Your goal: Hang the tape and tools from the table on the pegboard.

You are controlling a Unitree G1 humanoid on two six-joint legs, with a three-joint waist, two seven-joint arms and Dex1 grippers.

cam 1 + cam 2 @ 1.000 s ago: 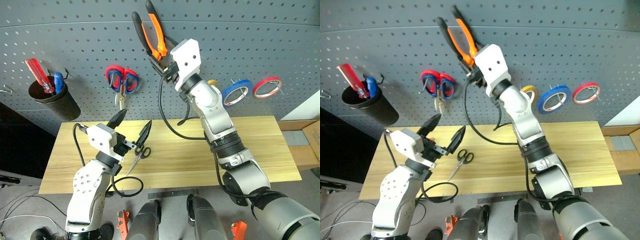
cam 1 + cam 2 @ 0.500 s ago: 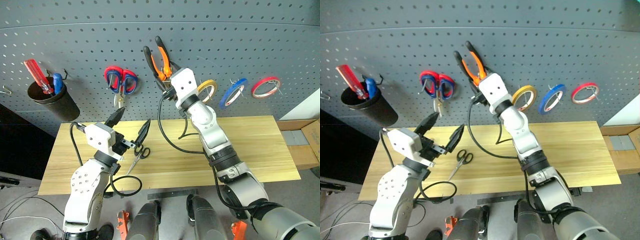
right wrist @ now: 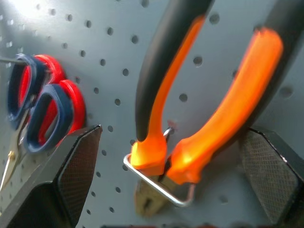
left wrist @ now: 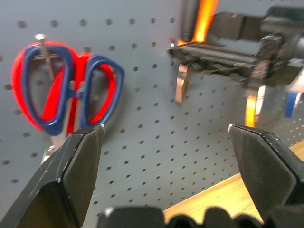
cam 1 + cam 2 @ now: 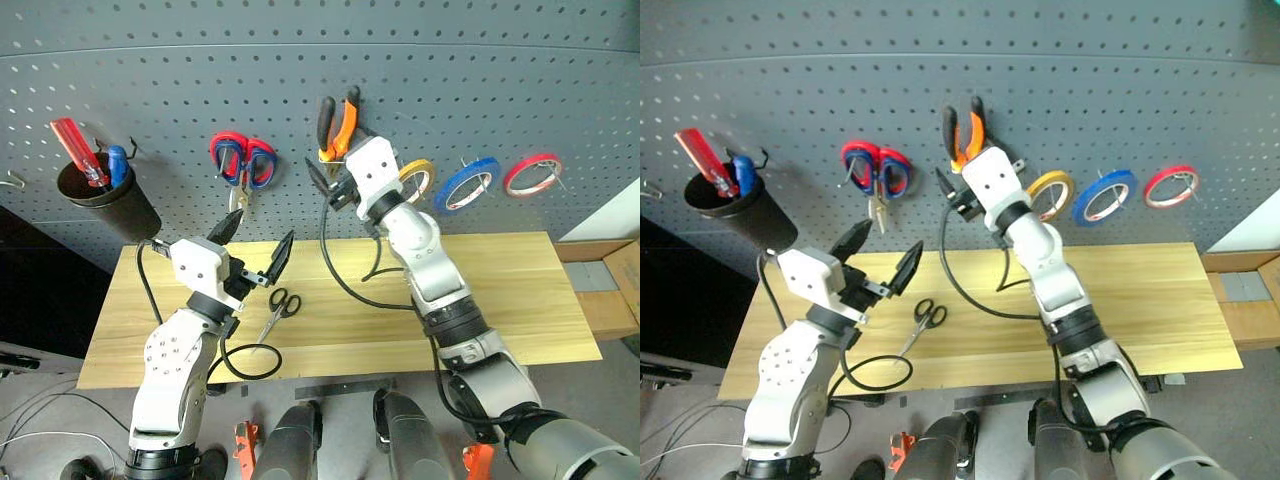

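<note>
The hook (image 4: 41, 38) reaches out farther than the red-and-blue scissors, so the small black-handled scissors (image 5: 283, 307) will hang in front when the robot brings their loop onto the hook.
The orange-and-black pliers (image 5: 337, 122) hang handles-up from a silver wire hook (image 3: 156, 183) on the dark grey pegboard (image 5: 520, 80). My right gripper (image 5: 334, 165) is open just below them, one finger on each side and neither touching the handles. The yellowish tape (image 5: 415, 178) hangs on the board right of that gripper. Small black-handled scissors (image 5: 279, 308) lie on the wooden table (image 5: 500, 290). My left gripper (image 5: 252, 243) hovers open and empty above them, facing the board.
Red-and-blue scissors (image 5: 243, 160) hang left of the pliers. A blue tape ring (image 5: 470, 185) and a red tape ring (image 5: 533, 173) hang at the right. A black cup (image 5: 108, 200) with a red screwdriver (image 5: 78, 150) hangs at far left. A black cable loop (image 5: 250, 360) hangs from my left arm over the table's front.
My right gripper came down along the board with the pliers, set them on the hook and opened. The left gripper stayed open, almost in place.
</note>
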